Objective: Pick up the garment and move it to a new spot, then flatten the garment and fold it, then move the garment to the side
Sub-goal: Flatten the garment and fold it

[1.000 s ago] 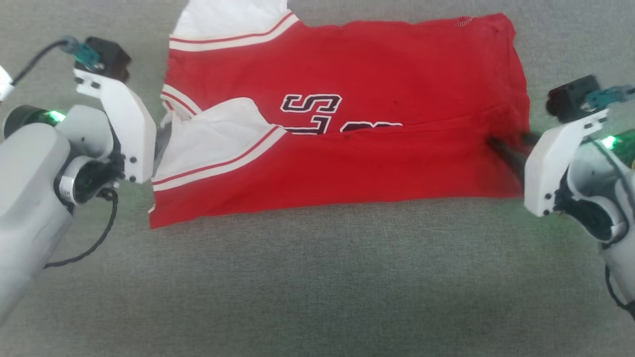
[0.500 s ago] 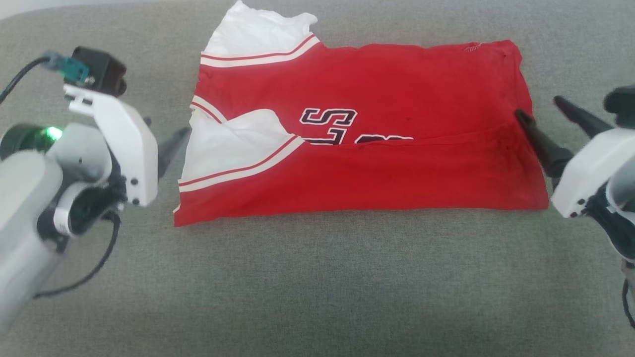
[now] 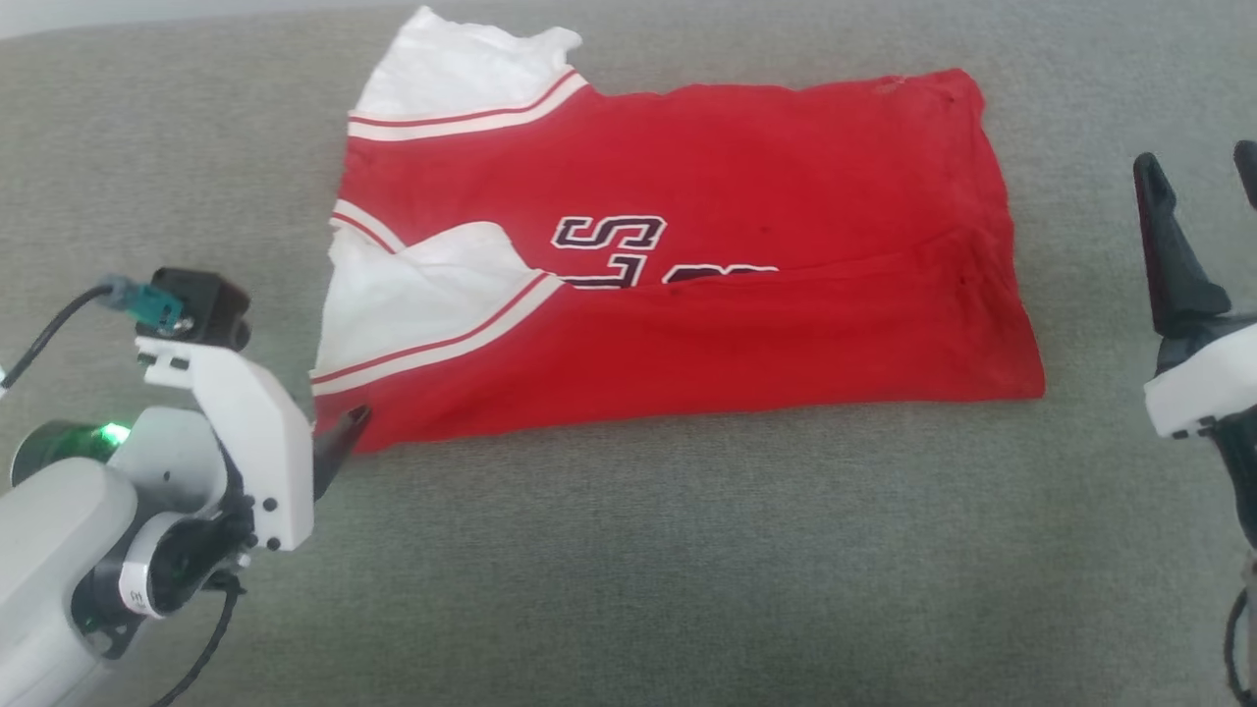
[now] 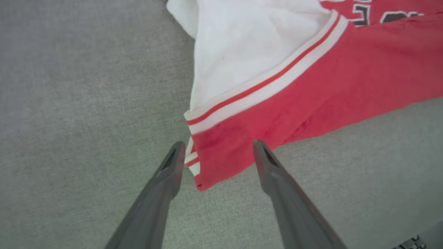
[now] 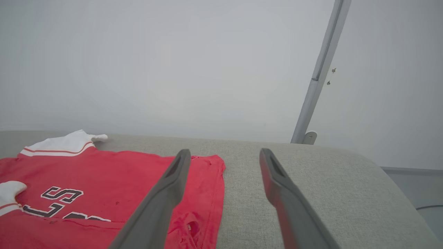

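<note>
The garment's red end point(image 3: 992, 295) will curl and bunch up when I fold it over, because loose puckers gather point(image 5: 191, 228) around a gap there.
The garment point(image 3: 737, 324) lies on the grey cushion, its near half folded up over the lettering and one white sleeve on top at the left. My left gripper point(image 4: 218, 145) is open and empty, its fingers straddling the garment's point(image 4: 346, 69) near left corner just above the fabric. One left fingertip point(image 3: 346, 427) shows beside that corner in the head view. Off the shirt's right edge, my right gripper point(image 3: 1195, 157) stands open and empty. In the right wrist view that gripper point(image 5: 224, 152) hovers above the cushion, with the garment point(image 5: 121, 173) to its left.
The grey upholstered surface point(image 3: 638, 570) stretches wide in front of the garment. A pale wall and a slanted grey pole point(image 5: 322, 69) rise behind it. The cushion's right end point(image 5: 398, 193) rounds off and drops toward the floor.
Both grippers opened and let go of the garment's side edges. The left one drew back to the near left corner. The right one lifted away to the right. The head camera also shifted.
</note>
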Tool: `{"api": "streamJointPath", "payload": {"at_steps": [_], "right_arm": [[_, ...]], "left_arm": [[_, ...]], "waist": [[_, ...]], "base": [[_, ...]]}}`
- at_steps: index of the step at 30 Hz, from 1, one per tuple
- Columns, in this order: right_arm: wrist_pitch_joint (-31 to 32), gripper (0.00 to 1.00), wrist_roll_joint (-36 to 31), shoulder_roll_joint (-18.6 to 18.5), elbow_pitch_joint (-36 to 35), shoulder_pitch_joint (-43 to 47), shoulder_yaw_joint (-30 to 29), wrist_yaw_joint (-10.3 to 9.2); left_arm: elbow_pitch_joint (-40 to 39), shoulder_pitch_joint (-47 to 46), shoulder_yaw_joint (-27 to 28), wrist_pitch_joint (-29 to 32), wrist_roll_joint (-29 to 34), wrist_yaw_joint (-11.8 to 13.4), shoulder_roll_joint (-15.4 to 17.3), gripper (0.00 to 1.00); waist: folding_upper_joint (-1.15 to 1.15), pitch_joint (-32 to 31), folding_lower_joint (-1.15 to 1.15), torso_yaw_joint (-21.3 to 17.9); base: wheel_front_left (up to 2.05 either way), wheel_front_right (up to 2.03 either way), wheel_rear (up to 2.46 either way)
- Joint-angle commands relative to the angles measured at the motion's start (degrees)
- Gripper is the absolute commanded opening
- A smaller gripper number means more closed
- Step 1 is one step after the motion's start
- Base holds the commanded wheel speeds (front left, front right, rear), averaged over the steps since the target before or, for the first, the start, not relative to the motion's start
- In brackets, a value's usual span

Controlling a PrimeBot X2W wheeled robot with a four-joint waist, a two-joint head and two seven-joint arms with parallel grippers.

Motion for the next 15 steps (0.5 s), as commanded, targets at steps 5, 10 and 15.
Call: {"api": "streamJointPath", "payload": {"at_steps": [5,10,15], "right_arm": [[0.4,1.0,-0.9,2.7,-2.2,2.0,-1.1,0.0],[1.6,1.0,-0.7,4.2,-3.0,3.2,-1.2,0.0],[4.2,1.0,0.8,4.4,-2.6,4.2,-0.3,0.0]], "left_arm": [[4.3,1.9,0.3,-1.2,-1.1,-0.6,-0.4,1.0],[10.2,2.1,0.0,-1.0,-2.8,-1.5,-2.7,1.0],[15.2,2.0,-2.0,1.5,-3.0,-3.0,-5.2,0.47]], "waist": [[0.0,1.6,0.0,-2.2],[0.0,2.5,0.0,-3.5],[0.0,3.0,0.0,-3.9]], "base": [[0.0,0.0,0.0],[0.0,0.0,0.0],[0.0,0.0,0.0]]}}
